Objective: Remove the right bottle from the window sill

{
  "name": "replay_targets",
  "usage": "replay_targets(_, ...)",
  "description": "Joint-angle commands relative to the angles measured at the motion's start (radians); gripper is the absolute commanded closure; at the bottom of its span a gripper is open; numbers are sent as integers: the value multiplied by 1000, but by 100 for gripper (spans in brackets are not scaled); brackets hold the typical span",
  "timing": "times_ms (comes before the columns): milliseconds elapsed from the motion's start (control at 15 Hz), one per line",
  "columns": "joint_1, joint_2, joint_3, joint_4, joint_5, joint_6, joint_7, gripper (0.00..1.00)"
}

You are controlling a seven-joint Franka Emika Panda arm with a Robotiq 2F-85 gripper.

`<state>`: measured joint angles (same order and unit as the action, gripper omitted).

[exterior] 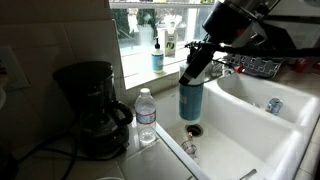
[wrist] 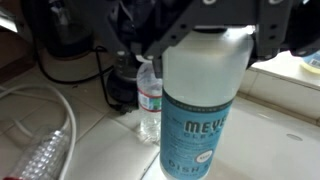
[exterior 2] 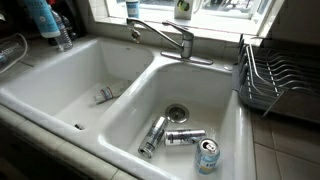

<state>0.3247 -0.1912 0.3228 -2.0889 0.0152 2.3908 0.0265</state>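
The teal-blue bottle is over the sink with the water bottle [exterior: 146, 116] beside it, so next my gripper moves the teal-blue bottle to the clear counter tiles [exterior: 158, 162] before it opens.
My gripper [exterior: 197, 62] is shut on the upper part of the right bottle [exterior: 190, 98], a teal-blue bottle. It hangs upright in the air over the near end of the white sink, off the window sill [exterior: 140, 78]. In the wrist view the bottle [wrist: 200, 120] fills the middle, pale above and with a teal label below, and the fingers [wrist: 262, 45] clamp it from both sides. Its cap is hidden by the gripper [wrist: 210, 48]. The bottle also shows at the top left of an exterior view [exterior 2: 42, 18].
A clear bottle with a blue label [exterior: 158, 55] and a white container [exterior: 171, 40] stand on the sill. A water bottle [exterior: 146, 115] and a black coffee maker [exterior: 90, 105] stand on the counter. The sink [exterior 2: 60, 80] holds cans [exterior 2: 185, 136]. There is also a faucet [exterior 2: 165, 35] and a dish rack [exterior 2: 280, 80].
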Motion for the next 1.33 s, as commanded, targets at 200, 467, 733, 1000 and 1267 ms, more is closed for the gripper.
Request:
replay_targets(200, 83, -89, 9, -147, 93, 108, -131, 61)
replay_targets(467, 92, -50, -3, -140, 108, 145, -213, 61)
replay_targets(733, 89, 6, -26, -114, 128, 162, -283, 61)
replay_targets(1000, 76, 13, -21, -110, 115, 142, -290, 61)
replay_targets(1267, 73, 20, -21, -106, 116, 142, -293, 36)
